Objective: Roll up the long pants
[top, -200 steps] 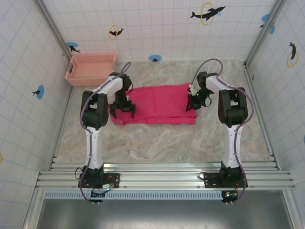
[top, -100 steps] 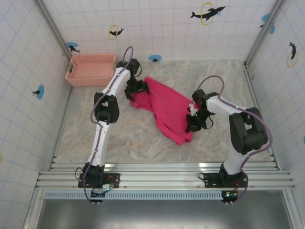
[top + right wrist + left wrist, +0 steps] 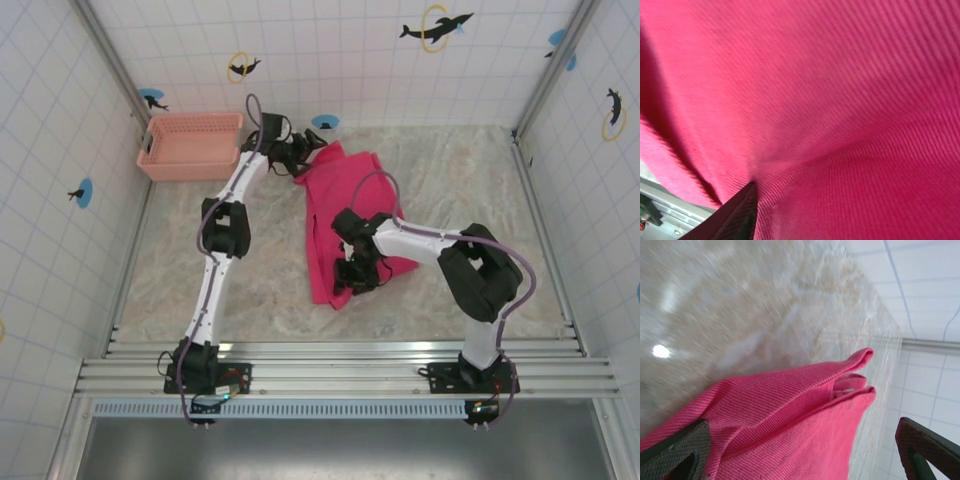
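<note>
The near hem of the long pants [image 3: 402,267] is slanting away from the metal rail, so the robot's right gripper needs to pull the hem straight toward the rail [image 3: 345,345] before rolling.
The long pants [image 3: 335,215] are a bright magenta strip of cloth running from the back of the table toward the front. Above the far end, near the back wall, my left gripper [image 3: 305,148] stands open. In the left wrist view its dark fingers [image 3: 675,450] sit wide apart, and the folded hem [image 3: 840,390] lies between them and drapes over the left one. My right gripper [image 3: 352,277] is at the near end, half open and opening at the cloth. In the right wrist view, creases run out from the one visible finger [image 3: 737,215]; the cloth hides the other.
A pale salmon lattice basket [image 3: 190,143] stands at the back left against the wall. Marbled tabletop [image 3: 470,200] lies bare to the right of the pants and to their front left. Tiled walls close in three sides. A metal rail [image 3: 340,365] runs along the near edge.
The pants have swung from lying crosswise to lying front to back. My left gripper went to the back wall with one end; my right gripper dragged the other end forward and left.
</note>
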